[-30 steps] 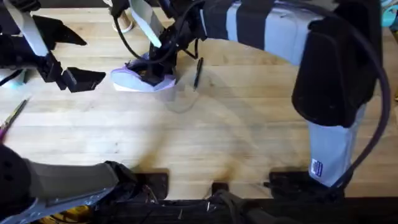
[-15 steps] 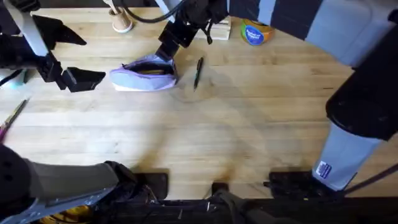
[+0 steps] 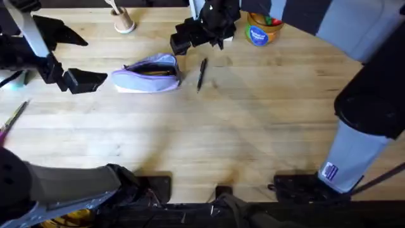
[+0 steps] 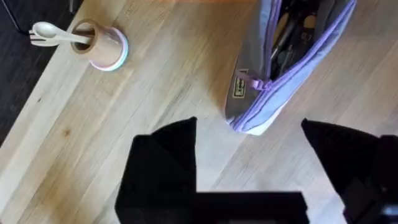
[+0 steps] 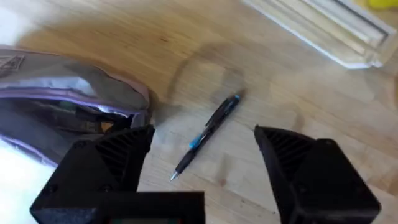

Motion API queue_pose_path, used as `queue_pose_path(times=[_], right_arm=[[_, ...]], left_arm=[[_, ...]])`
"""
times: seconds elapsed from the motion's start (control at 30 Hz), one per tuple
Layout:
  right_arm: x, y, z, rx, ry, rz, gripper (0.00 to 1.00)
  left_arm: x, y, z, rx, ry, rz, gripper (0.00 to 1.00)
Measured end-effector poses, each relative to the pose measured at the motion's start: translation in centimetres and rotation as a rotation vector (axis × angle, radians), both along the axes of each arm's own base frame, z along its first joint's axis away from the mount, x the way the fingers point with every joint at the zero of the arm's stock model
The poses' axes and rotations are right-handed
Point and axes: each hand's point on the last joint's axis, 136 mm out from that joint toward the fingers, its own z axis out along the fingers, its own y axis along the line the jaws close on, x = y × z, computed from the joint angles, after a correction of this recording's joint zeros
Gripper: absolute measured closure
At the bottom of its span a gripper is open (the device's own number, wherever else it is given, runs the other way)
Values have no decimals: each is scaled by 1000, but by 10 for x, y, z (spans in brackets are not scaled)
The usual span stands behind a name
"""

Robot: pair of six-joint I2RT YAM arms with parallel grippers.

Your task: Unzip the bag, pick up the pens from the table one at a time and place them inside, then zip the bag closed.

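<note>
The lavender bag's opening (image 3: 154, 69) is wide open between sides that stand up, so the bag (image 3: 147, 82) will stay open and fit the whole pen when the robot lowers the pen in.
The lavender bag (image 3: 147, 74) lies on the table (image 3: 209, 139) at the back left, its zipper open and dark pens (image 4: 283, 38) showing inside. One black pen (image 3: 202, 73) lies on the wood just right of the bag (image 5: 68, 99). My right gripper (image 3: 190, 37) hovers open behind the pen and bag; in the right wrist view the pen (image 5: 208, 134) lies between its spread fingers (image 5: 106, 165). Left of the bag (image 4: 292, 62), my left gripper (image 3: 77, 57) stands open and empty, its fingers (image 4: 165, 158) apart short of the bag's end.
A small tan cup (image 3: 124, 22) with pale sticks stands at the back left, also the cup (image 4: 99, 45) near the table's edge. A can with a blue label (image 3: 259, 33) sits at the back right. A pale tray (image 5: 323, 28) lies beyond the pen. A thin stick (image 3: 12, 117) rests at the left edge.
My right gripper has lifted off the bag and drawn back toward the table's far side. The bag stays open, the pen has not moved, and the left arm is still.
</note>
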Motion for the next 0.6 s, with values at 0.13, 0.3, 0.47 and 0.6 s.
queue_pose_path(times=[0.13, 0.3, 0.47, 0.6], right_arm=[[-5, -11, -18, 13, 58, -110, 6], [-25, -29, -73, 35, 173, -329, 7], [-24, -28, -85, 58, 189, -398, 7], [-22, -26, -86, 63, 181, -417, 6]], left_arm=[[0, 0, 0, 0, 0, 0, 7], [0, 0, 0, 0, 0, 0, 8], [0, 0, 0, 0, 0, 0, 8], [0, 0, 0, 0, 0, 0, 7]])
